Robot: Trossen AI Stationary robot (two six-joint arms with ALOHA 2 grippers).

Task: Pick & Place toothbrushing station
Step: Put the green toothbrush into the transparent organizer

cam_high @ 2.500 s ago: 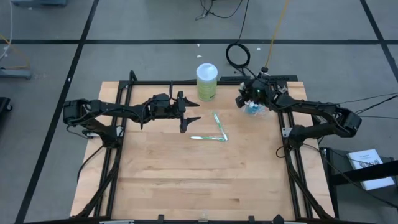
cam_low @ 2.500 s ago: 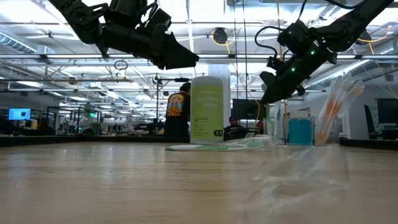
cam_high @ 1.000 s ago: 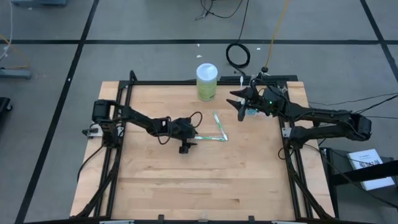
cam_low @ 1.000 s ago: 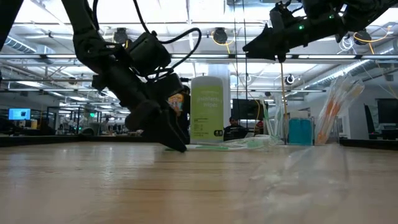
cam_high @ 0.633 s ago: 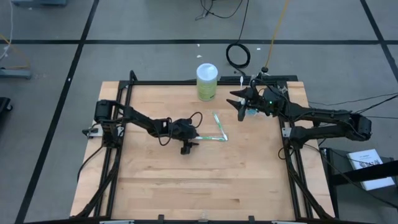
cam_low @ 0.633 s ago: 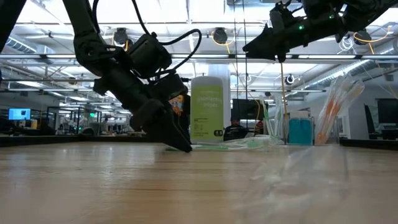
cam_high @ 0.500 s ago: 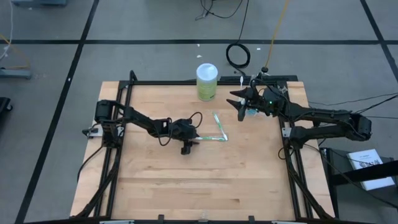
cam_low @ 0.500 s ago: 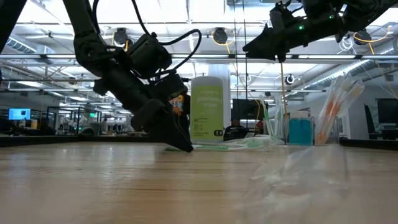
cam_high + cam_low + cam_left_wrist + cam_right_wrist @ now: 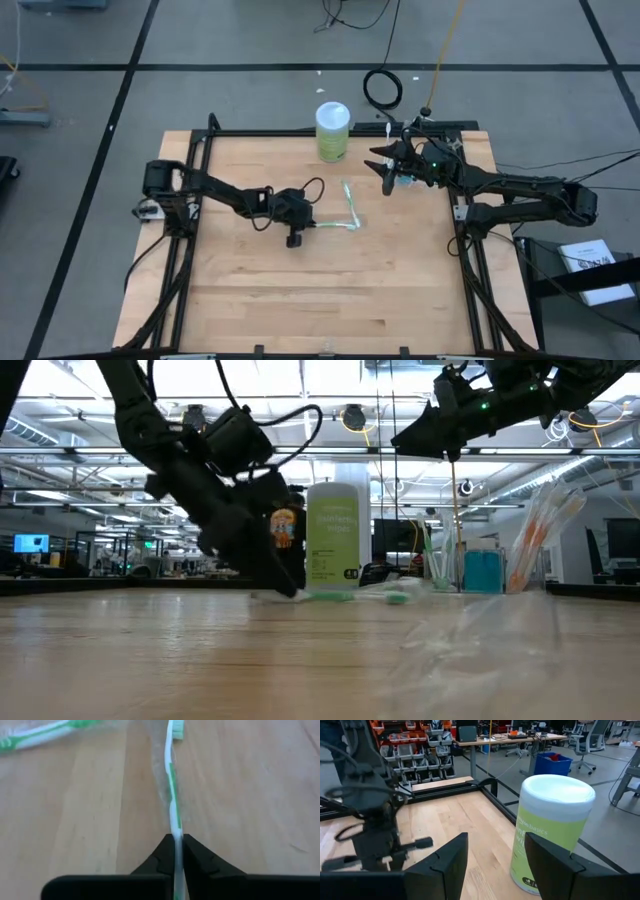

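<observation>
The toothbrush's handle end is in my left gripper, its head (image 9: 352,226) beside the second toothbrush, so I'll pull it clear and turn its handle to the near side (image 9: 337,257).
A green-white toothbrush (image 9: 172,785) in a clear wrapper lies on the wooden table, right of my left gripper (image 9: 296,226), which is shut on its handle end. A second green-white toothbrush (image 9: 351,198) lies just beyond it, the two forming a corner. My right gripper (image 9: 386,172) hovers open, high above the table's far right part, close to the clear cup (image 9: 481,570) holding teal tubes. In the right wrist view, its fingers (image 9: 452,857) frame bare table beside the lime-green cylinder. My left gripper pinches the toothbrush's handle end (image 9: 175,838) between its two fingers. The fingers come slanting down from the table's left and lie along the toothbrush. The brush stretches away toward the table's right, its head (image 9: 178,729) low at the table top.
A lime-green white-lidded cylinder (image 9: 332,130) stands at the table's far edge, between the arms. A clear bag with orange-white toothbrushes (image 9: 540,535) stands at the far right. A black frame (image 9: 205,150) runs around the table. The near half of the table is bare wood.
My left gripper has shut on the toothbrush's handle end and drawn back a little toward the table's left. The toothbrush has slid along the table with it. My right gripper has stayed still, open.
</observation>
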